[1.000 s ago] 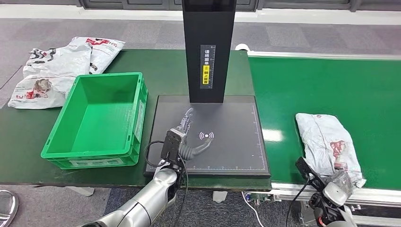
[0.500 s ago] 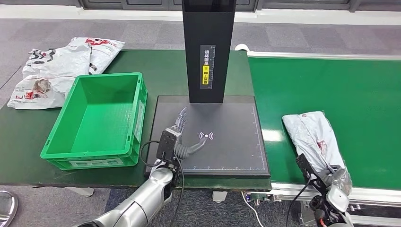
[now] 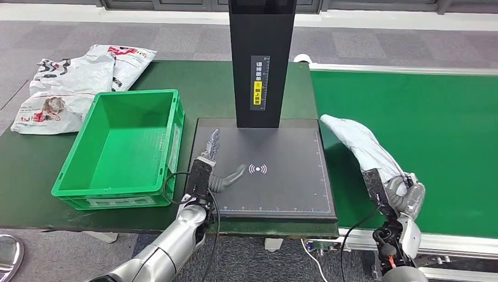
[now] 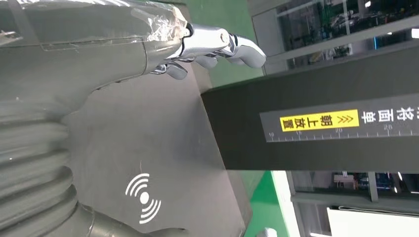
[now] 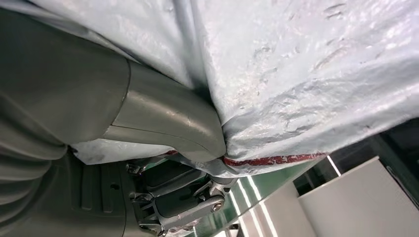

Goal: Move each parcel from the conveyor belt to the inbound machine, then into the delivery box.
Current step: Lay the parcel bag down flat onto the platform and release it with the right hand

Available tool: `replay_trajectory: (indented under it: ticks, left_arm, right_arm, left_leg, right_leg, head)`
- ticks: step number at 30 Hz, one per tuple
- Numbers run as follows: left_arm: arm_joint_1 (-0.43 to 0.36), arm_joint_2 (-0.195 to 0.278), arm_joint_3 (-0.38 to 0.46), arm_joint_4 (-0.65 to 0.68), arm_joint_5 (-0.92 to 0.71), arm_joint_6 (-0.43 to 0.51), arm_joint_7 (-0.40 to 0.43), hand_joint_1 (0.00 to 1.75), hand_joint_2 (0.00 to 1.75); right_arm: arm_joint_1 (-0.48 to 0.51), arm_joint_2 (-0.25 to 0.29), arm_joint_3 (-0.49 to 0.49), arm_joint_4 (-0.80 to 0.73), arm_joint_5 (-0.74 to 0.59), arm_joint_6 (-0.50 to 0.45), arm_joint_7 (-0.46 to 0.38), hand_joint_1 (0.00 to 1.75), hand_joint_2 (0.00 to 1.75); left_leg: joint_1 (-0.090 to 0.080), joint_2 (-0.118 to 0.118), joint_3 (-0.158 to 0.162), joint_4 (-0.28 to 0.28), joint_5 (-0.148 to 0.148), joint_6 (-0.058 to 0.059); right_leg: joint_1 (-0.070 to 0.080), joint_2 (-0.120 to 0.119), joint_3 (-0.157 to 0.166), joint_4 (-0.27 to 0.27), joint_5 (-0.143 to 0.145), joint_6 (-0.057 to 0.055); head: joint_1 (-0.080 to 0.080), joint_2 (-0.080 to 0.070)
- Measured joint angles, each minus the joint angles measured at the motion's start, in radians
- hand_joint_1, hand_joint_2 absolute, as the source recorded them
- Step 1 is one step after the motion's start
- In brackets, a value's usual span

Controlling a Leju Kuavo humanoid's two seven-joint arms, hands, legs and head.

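Note:
The grey parcel's held end (image 3: pixel 406 180) puckers in my right gripper, so the grey parcel will bunch up and droop when I carry it with my left gripper.
A grey plastic parcel (image 3: pixel 364 147) hangs lifted over the conveyor belt (image 3: pixel 423 111), its far end reaching toward the inbound machine's black plate (image 3: pixel 282 182). My right hand (image 3: pixel 402 191) grips its near end; in the right wrist view the thumb (image 5: pixel 168 123) presses into the parcel (image 5: pixel 306 74). My left hand (image 3: pixel 214 167) hovers over the plate's left part, fingers spread, holding nothing; the left wrist view shows its fingertips (image 4: pixel 237 47) above the plate (image 4: pixel 148 148). The green delivery box (image 3: pixel 120 147) stands empty to the left of the plate.
The machine's black column (image 3: pixel 261 64) rises at the back of the plate. Two white parcels (image 3: pixel 70 82) lie on the dark green table (image 3: pixel 205 82) behind the box. Grey floor lies beyond the table.
My right hand has raised the parcel off the belt and carried it left toward the plate. My left hand has drifted a little left and back over the plate.

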Motion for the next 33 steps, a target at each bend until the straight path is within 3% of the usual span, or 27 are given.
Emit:
replay_trajectory:
  ticks: [5,7,13,20,24,33]
  left_arm:
    - [0.0,0.01,0.028,-0.01,-0.037,0.027,-0.007,0.0,1.75]
    - [-0.001,0.014,0.042,-0.015,-0.059,0.034,-0.007,0.0,1.75]
    - [-0.018,0.02,0.066,-0.018,-0.101,0.037,0.0,0.0,1.75]
    - [-0.038,0.019,0.077,-0.009,-0.093,0.031,0.0,0.0,1.75]
    - [-0.044,0.019,0.077,-0.003,-0.089,0.028,0.0,0.0,1.75]
    - [-0.056,0.015,0.077,0.009,-0.079,0.01,-0.004,0.0,1.75]
  right_arm:
    - [0.021,0.029,0.039,-0.094,-0.191,0.0,-0.12,1.75,1.75]
    - [0.046,0.046,0.097,-0.172,-0.259,0.003,-0.119,1.75,1.75]
    - [0.116,0.084,0.408,-0.388,-0.272,0.029,0.0,1.75,1.75]
    - [0.159,0.104,0.728,-0.405,-0.214,0.069,0.112,1.75,1.75]
    - [0.162,0.107,0.812,-0.391,-0.207,0.102,0.129,1.75,1.75]
    - [0.165,0.103,0.931,-0.337,-0.199,0.348,0.212,1.75,1.75]
  left_leg:
    - [-0.001,0.0,-0.001,0.0,0.0,0.0]
    - [-0.001,0.0,-0.001,0.0,0.0,0.0]
    - [0.0,0.003,-0.001,0.0,0.0,0.0]
    - [0.0,0.002,-0.001,0.0,0.0,-0.001]
    - [0.0,0.002,-0.001,0.0,0.0,-0.001]
    - [0.0,0.003,-0.001,0.0,0.0,-0.001]
  right_leg:
    - [-0.001,0.0,-0.001,0.0,0.0,0.0]
    - [-0.001,0.0,-0.001,0.0,0.0,0.0]
    - [0.0,0.003,-0.003,0.001,0.0,0.0]
    - [0.0,0.003,-0.003,0.001,0.0,0.0]
    - [0.0,0.003,-0.003,0.0,0.0,0.0]
    - [0.0,0.003,-0.003,0.0,0.0,0.0]
  head:
    - [0.0,0.0]
    - [0.0,0.0]
    - [0.0,0.0]
    - [0.0,0.0]
    - [0.0,0.0]
    - [0.0,0.0]
